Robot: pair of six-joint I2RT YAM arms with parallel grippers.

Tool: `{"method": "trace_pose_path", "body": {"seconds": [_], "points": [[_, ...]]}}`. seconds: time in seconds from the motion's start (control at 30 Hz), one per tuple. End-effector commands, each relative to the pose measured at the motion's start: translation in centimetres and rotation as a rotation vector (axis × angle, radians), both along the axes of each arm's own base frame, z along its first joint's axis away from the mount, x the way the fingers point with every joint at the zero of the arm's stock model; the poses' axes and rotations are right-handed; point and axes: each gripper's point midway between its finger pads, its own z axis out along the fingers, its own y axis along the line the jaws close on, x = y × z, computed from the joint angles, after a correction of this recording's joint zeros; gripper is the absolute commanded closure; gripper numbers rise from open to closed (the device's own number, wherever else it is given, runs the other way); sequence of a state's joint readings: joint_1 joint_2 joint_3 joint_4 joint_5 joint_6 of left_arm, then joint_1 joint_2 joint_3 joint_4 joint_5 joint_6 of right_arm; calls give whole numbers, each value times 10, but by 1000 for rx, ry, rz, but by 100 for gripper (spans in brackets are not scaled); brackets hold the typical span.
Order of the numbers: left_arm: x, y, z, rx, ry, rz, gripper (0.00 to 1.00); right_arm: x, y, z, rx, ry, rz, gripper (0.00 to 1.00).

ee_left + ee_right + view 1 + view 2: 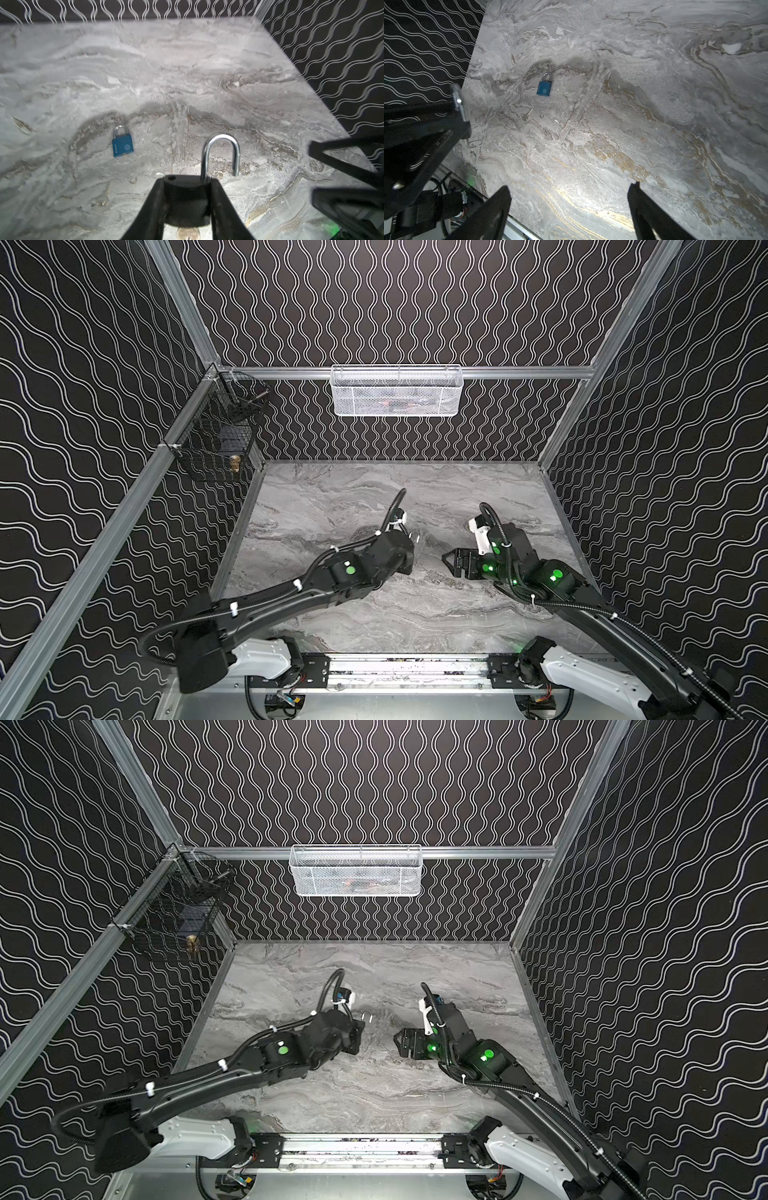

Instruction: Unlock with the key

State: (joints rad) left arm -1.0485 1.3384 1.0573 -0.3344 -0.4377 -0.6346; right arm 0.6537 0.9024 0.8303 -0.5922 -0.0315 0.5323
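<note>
I should keep lowering the black padlock with my left gripper until it sits on clear marble (pixel 374 1051) and then let it go, because the silver shackle's leg (pixel 236 167) is free of the padlock's body.
My left gripper (pixel 187 182) is shut on a black padlock (pixel 185 199). Its silver shackle (pixel 221 153) stands swung open, one leg free of the body; it also shows as a small hook in both top views (pixel 414 536) (pixel 368 1017). A round brass piece (pixel 188 233) sits under the lock body; I cannot tell if it is a key head. A small silver key (pixel 527 115) lies on the marble table beside a blue padlock (pixel 544 87) (pixel 122 143) with a closed shackle. My right gripper (pixel 570 187) (pixel 451 562) hangs open and empty, just right of the left one.
A white mesh basket (pixel 397 391) hangs on the back rail. Black wire baskets (pixel 216 448) are fixed in the back left corner. Patterned walls enclose the marble table (pixel 457 614) on three sides.
</note>
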Motion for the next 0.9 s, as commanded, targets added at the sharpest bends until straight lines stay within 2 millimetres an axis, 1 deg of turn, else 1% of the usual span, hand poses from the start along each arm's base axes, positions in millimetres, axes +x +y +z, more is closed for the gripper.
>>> {"method": "trace_pose_path", "body": {"seconds": [0.0, 0.13, 0.17, 0.27, 0.3, 0.33, 0.4, 0.53, 0.7, 0.73, 0.87], "points": [[-3, -10, -25, 11, 144, 51, 100, -2, -16, -6, -2, 12, -62, 9], [2, -40, -49, 0, 233, 42, 100, -1, -28, -13, 2, 14, -103, 6], [3, -47, -56, -2, 250, 43, 100, 1, -31, -17, -2, 20, -112, 4], [8, -62, -73, -2, 291, 55, 100, 6, -41, -28, -15, 40, -150, 3], [10, -65, -78, 8, 301, 66, 100, 8, -44, -31, -14, 39, -160, 3], [13, -68, -84, 22, 315, 80, 100, 11, -47, -34, -6, 38, -176, 1], [17, -74, -95, 48, 348, 94, 100, 15, -49, -39, 20, 46, -182, 1], [22, -87, -123, 82, 425, 116, 100, 26, -67, -53, 50, 90, -243, 1], [27, -99, -151, 80, 493, 148, 100, 39, -88, -61, 74, 117, -302, 1], [29, -101, -155, 80, 500, 152, 100, 41, -91, -62, 79, 124, -309, 1], [34, -99, -165, 137, 501, 186, 99, 46, -99, -64, 104, 134, -322, 1]]}}
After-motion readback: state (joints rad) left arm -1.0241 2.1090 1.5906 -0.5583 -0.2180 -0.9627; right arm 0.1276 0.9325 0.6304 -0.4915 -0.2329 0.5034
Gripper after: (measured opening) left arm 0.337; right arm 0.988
